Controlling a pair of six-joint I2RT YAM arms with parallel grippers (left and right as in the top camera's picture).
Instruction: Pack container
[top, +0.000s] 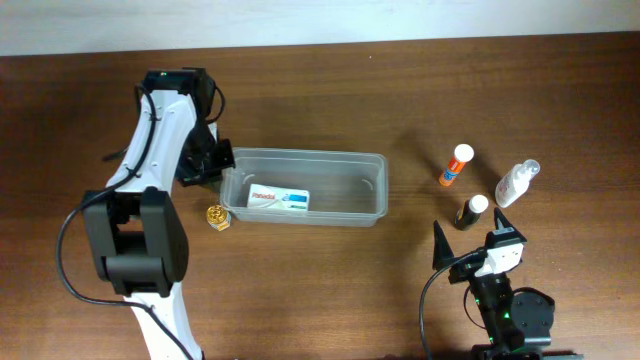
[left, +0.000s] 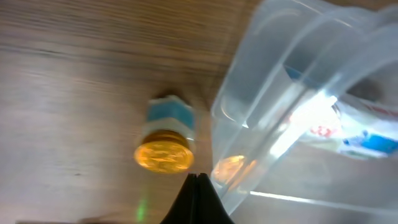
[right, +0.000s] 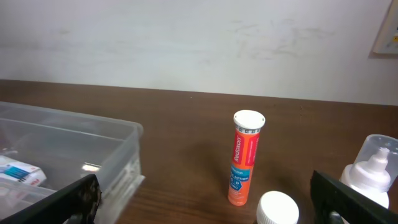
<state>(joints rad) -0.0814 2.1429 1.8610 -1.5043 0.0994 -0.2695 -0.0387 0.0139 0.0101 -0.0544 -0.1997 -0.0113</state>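
Observation:
I should push the container away a little with my left gripper, because the container's end (top: 228, 196) crowds the small jar. Then I should back my left gripper off and open it around the gold lid (top: 217, 215).
The clear plastic container (top: 345, 186) sits mid-table with a white and blue box (top: 279, 200) lying inside it; it also shows in the left wrist view (left: 298, 93) and the right wrist view (right: 93, 155). A small jar with a gold lid (top: 217, 216) stands on the table just outside its left end, also seen in the left wrist view (left: 164, 146). My left gripper (left: 198, 177) is shut and empty, hovering by the container's left corner near the jar. My right gripper (right: 205, 199) is open and empty, raised above the table at the front right.
An orange tube with a white cap (top: 456, 165) stands right of the container, also in the right wrist view (right: 244, 158). A dark bottle with a white cap (top: 472, 211) and a white spray bottle (top: 517, 182) stand beside it.

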